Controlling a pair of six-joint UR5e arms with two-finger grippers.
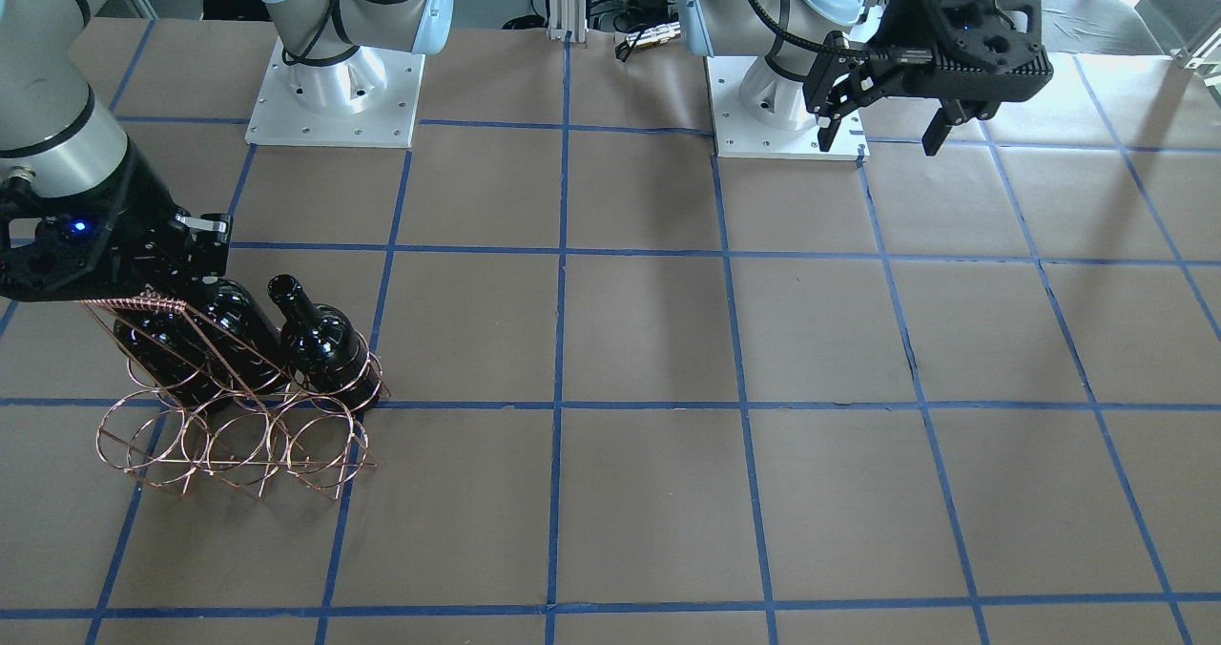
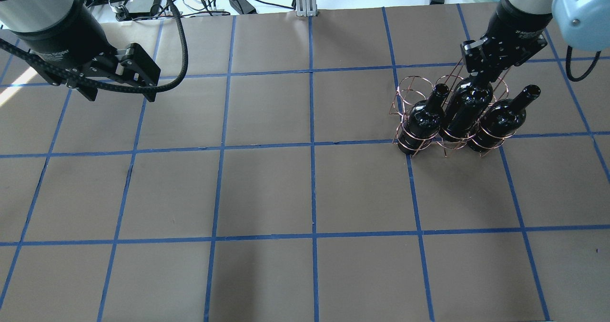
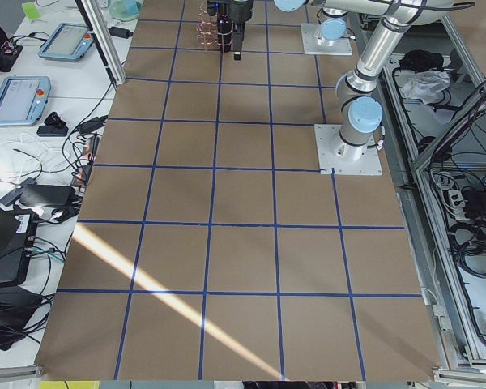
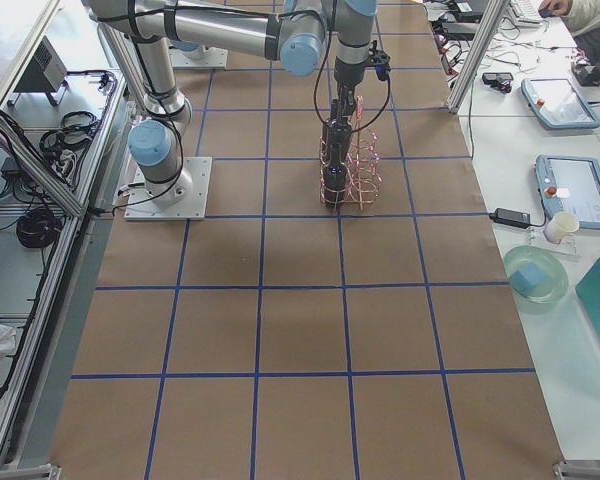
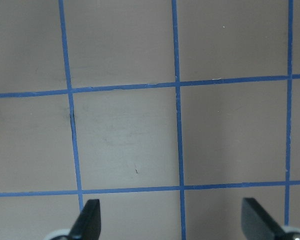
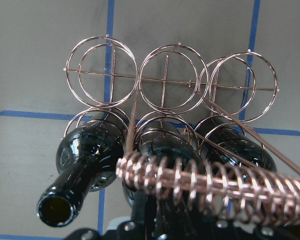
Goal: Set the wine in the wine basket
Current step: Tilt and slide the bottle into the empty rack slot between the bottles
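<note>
The middle bottle's body is within its own ring, so my right gripper should go on lowering the bottle until it rests in the basket, and then let go of the bottle's neck.
The copper wire basket stands at the table's right, but on the left in the front view. Three glossy black wine bottles stand in its row nearer the robot: one, the middle one and a third. My right gripper is shut on the middle bottle's neck, which it hides, just beside the arched handle. The right wrist view shows the three empty rings beyond the bottles. My left gripper hangs open and empty over bare table at the far left, but on the right in the front view.
The brown paper table with blue tape lines stretches between the arms. The arm bases stand at the robot's edge. Cables and devices lie past the far edge.
</note>
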